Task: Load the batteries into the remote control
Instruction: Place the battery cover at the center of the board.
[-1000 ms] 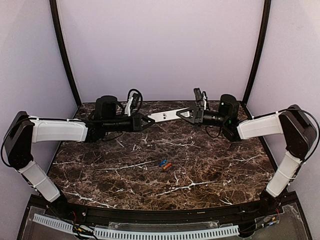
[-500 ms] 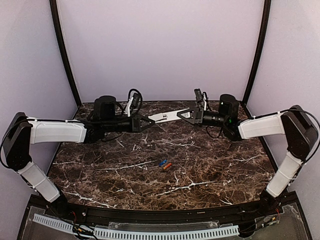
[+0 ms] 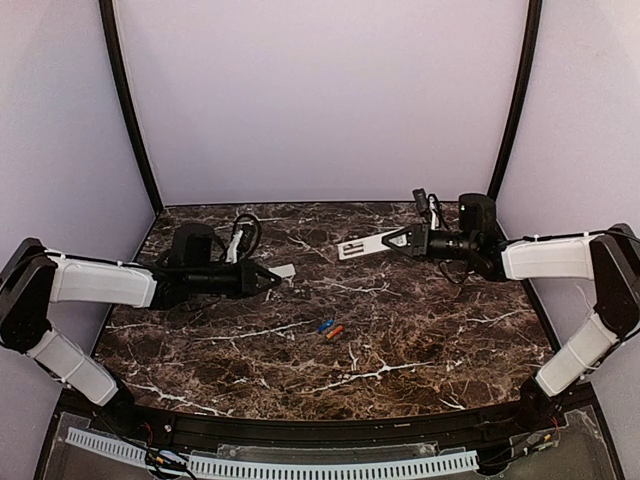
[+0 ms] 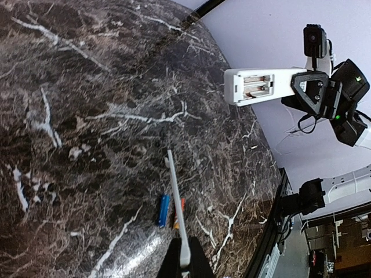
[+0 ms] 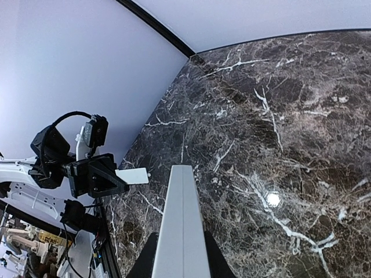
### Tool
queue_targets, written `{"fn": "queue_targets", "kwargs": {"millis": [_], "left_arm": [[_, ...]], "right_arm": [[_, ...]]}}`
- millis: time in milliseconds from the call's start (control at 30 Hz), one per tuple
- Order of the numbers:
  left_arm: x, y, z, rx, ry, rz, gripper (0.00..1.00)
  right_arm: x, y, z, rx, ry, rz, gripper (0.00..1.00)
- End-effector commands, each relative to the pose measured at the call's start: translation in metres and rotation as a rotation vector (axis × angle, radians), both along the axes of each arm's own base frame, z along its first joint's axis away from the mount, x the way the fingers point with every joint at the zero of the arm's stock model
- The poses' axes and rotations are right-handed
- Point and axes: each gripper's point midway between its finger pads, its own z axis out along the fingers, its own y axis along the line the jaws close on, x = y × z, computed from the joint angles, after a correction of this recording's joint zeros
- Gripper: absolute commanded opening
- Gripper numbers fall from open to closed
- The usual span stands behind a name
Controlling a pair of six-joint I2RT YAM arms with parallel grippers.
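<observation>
I should go on lowering the cover with my left gripper, because the battery bay (image 4: 257, 87) is open and the marble (image 3: 272, 323) beside the blue battery is clear, before I let the cover go there.
My right gripper (image 3: 398, 240) is shut on one end of the remote control (image 3: 365, 245), a slim white bar held above the back of the table. In the left wrist view the remote control (image 4: 258, 86) shows an uncovered battery bay. My left gripper (image 3: 271, 277) is shut on a small white cover piece (image 3: 284, 270), which appears edge-on (image 4: 175, 202) in its own wrist view. The batteries lie side by side on the marble, one blue (image 3: 324, 326) and one orange (image 3: 336, 332). They lie apart from both grippers. The right wrist view has the remote control (image 5: 182, 220) running up from the jaws.
The dark marble table (image 3: 420, 340) ends in a black rail (image 3: 330, 432) at the near side. Lilac walls close the back and sides, with black posts (image 3: 130, 110) at the back corners. Cables loop over both wrists.
The two grippers have drawn apart. The left one has moved left and toward the near side with the cover piece, off the remote. The right one has moved right with the remote.
</observation>
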Motion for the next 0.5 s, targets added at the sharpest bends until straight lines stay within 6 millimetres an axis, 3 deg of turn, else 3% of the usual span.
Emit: {"fn": "queue_targets", "kwargs": {"millis": [0, 467], "left_arm": [[-0.019, 0.016, -0.041, 0.060, 0.137, 0.027, 0.00], [-0.036, 0.034, -0.109, 0.158, 0.315, 0.074, 0.01]], "right_arm": [[-0.015, -0.009, -0.004, -0.016, 0.007, 0.034, 0.00], [-0.049, -0.002, 0.020, 0.070, -0.042, 0.225, 0.00]]}}
